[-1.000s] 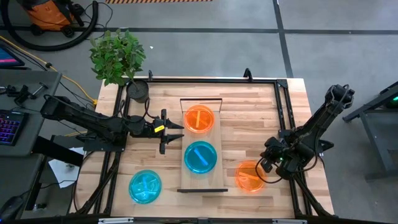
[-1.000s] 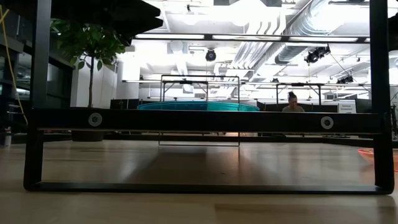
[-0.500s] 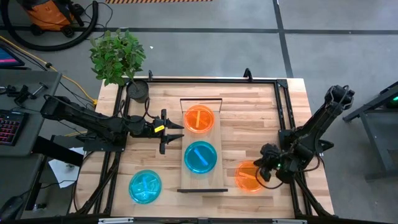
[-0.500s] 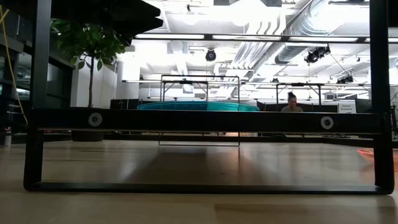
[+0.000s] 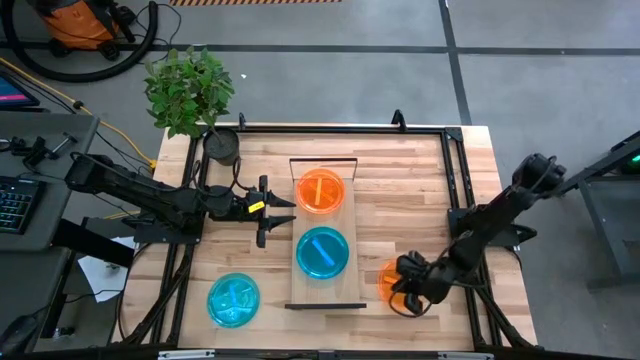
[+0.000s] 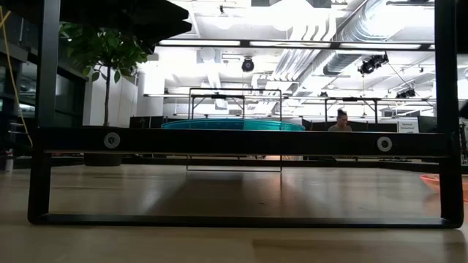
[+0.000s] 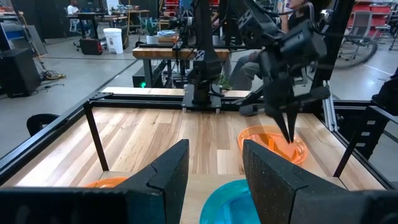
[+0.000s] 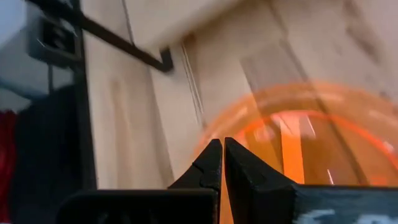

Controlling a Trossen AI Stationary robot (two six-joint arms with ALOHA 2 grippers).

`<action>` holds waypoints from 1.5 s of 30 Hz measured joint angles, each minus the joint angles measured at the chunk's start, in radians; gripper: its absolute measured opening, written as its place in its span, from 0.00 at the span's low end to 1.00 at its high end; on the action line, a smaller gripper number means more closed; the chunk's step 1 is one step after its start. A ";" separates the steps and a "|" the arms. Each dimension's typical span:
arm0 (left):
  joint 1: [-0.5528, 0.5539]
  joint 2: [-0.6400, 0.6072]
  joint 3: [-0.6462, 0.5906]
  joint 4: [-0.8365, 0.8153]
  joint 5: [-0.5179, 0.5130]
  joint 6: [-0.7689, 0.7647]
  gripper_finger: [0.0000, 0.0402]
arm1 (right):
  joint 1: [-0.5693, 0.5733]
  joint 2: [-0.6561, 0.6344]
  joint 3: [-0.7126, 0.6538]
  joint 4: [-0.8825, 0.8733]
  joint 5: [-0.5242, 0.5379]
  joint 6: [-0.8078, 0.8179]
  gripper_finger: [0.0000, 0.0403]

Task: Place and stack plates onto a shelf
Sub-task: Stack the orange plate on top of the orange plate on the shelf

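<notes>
The orange plate beside the shelf sits too far toward the near edge, so the robot's right gripper should push it farther away and then come from its rail side.
On the shelf lie an orange plate toward the far end and a cyan plate toward the near end. Another cyan plate lies on the table near the left front corner. A second orange plate lies on the table to the right of the shelf. My right gripper, shut, points down at this plate; it also shows in the left wrist view. My left gripper, open, hovers just left of the shelf. My right gripper comes at the orange plate on the table from above, its shut fingertips pointing down by the plate's rim. Whether they touch the plate I cannot tell.
A potted plant stands at the far left corner. Dark frame rails run along the table's sides and far edge. The shelf's dark end rail fills the low view. Bare wood lies between the shelf and the right rail.
My right gripper has moved toward the table's left and near edges and downward, from beside the orange plate's right edge to a place over the plate. The plates and the shelf have stayed put.
</notes>
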State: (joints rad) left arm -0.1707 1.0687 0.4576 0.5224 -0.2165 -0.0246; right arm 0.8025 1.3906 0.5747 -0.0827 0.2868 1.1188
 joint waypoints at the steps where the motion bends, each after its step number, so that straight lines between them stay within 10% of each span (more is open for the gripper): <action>1: 0.000 0.000 0.000 0.000 0.000 0.000 0.35 | -0.007 0.018 0.000 0.001 -0.019 -0.001 0.00; 13: 0.000 0.000 0.000 0.000 0.000 0.001 0.35 | -0.083 0.126 0.007 -0.111 -0.121 -0.002 0.00; 24: 0.000 0.000 0.000 0.000 -0.007 0.001 0.35 | -0.250 0.133 -0.004 -0.242 0.264 -0.002 0.00; 29: 0.000 0.000 0.000 0.000 -0.007 0.001 0.35 | -0.313 0.074 -0.003 -0.331 0.241 -0.040 0.00; 39: 0.000 0.000 0.000 -0.001 -0.007 0.001 0.35 | -0.172 -0.158 -0.002 -0.813 0.228 0.453 0.02; 45: 0.000 0.000 0.000 -0.002 -0.007 0.001 0.35 | -0.036 -0.182 -0.002 -0.878 0.234 0.722 0.20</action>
State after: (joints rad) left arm -0.1707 1.0687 0.4576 0.5209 -0.2232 -0.0235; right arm 0.7666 1.2085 0.5728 -0.9611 0.5213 1.8411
